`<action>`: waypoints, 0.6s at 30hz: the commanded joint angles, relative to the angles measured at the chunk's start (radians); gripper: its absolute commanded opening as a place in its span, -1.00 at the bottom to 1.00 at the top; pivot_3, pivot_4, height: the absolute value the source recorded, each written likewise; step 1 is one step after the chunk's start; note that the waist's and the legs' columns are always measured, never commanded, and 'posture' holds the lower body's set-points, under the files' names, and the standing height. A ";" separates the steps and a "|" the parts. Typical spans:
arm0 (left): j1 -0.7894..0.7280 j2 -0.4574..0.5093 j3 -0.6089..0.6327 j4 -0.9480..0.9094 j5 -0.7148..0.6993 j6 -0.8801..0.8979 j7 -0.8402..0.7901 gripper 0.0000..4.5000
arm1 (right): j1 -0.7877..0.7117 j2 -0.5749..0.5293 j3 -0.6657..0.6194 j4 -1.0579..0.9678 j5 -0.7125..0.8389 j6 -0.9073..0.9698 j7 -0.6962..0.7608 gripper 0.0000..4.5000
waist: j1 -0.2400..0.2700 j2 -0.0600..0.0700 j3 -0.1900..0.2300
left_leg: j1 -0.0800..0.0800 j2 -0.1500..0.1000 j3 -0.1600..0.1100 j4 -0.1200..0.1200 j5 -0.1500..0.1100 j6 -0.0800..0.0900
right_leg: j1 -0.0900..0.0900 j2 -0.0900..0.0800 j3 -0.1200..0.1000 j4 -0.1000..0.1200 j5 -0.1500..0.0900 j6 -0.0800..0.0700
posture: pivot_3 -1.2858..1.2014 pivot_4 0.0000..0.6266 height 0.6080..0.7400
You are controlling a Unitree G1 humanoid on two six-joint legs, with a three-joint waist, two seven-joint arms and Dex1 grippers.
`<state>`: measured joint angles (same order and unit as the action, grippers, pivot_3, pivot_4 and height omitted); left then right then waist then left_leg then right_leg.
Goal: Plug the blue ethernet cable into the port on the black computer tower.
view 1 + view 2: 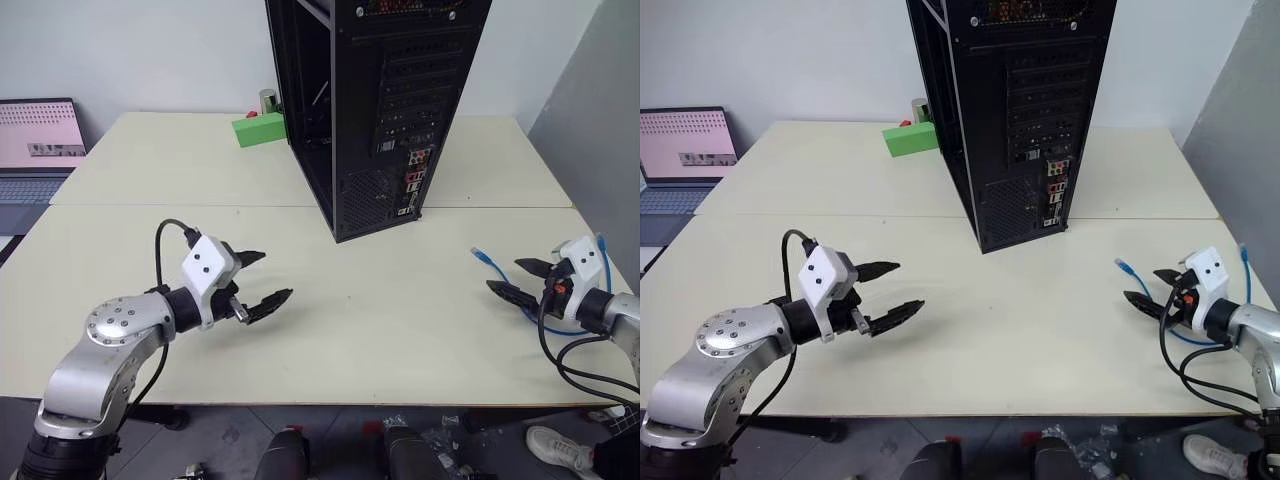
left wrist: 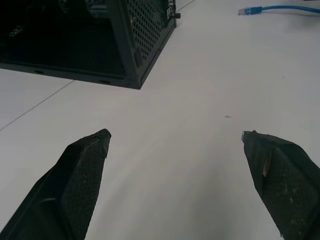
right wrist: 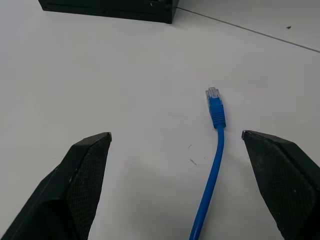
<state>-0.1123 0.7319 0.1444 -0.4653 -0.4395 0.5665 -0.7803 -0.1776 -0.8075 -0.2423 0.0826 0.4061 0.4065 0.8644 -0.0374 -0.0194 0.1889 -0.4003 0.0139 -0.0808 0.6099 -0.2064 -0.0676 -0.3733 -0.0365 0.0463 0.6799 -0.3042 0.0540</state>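
Observation:
The blue ethernet cable rests in a slack loop (image 1: pixel 562 332), so its far end (image 1: pixel 601 243) will stay behind when the robot brings the plug to the tower.
The black computer tower (image 1: pixel 380 110) stands upright at the back middle of the table (image 1: pixel 380 330), its rear panel turned toward the right front. A connector cluster with small coloured jacks (image 1: pixel 414 180) sits low on that panel; the port is too small to single out. The blue ethernet cable (image 3: pixel 214 165) lies on the table at the right, one plug (image 1: pixel 480 254) pointing toward the tower. My right gripper (image 1: pixel 505 275) hovers open just behind that plug, with the cord between its fingers but untouched. My left gripper (image 1: pixel 272 277) is open and empty at the left front.
An open laptop (image 1: pixel 40 140) sits at the far left. A green block (image 1: pixel 258 130) and a small metal cylinder (image 1: pixel 268 100) stand behind the tower's left side. A grey panel (image 1: pixel 600 110) borders the table on the right. A seam (image 1: pixel 180 206) crosses the tabletop.

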 commanded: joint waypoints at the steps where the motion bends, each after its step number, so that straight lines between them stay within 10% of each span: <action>1: 0.002 0.009 0.014 -0.047 -0.037 -0.008 -0.025 1.00 | -0.009 -0.003 -0.011 -0.013 -0.011 -0.025 0.002 0.97 | 0.000 0.000 0.000 | 0.000 0.000 0.000 0.000 0.000 0.000 | 0.000 0.000 0.000 0.000 0.000 0.000 | 0.03 -0.52 1.00; 18: -0.031 0.011 -0.064 -0.031 0.015 -0.032 -0.022 1.00 | -0.026 0.037 0.013 -0.011 -0.049 -0.046 -0.023 0.97 | 0.001 0.000 0.000 | 0.000 0.000 0.000 0.000 0.000 0.000 | 0.000 0.000 0.000 0.000 0.000 0.000 | 0.03 -0.52 1.00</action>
<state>-0.1250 0.7341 0.0855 -0.4786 -0.4337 0.5581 -0.7978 -0.1800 -0.7749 -0.2252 0.0832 0.3629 0.3753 0.8470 -0.0367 -0.0194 0.1889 -0.4003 0.0138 -0.0807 0.6100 -0.2064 -0.0676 -0.3733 -0.0365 0.0465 0.6800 -0.3042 0.0540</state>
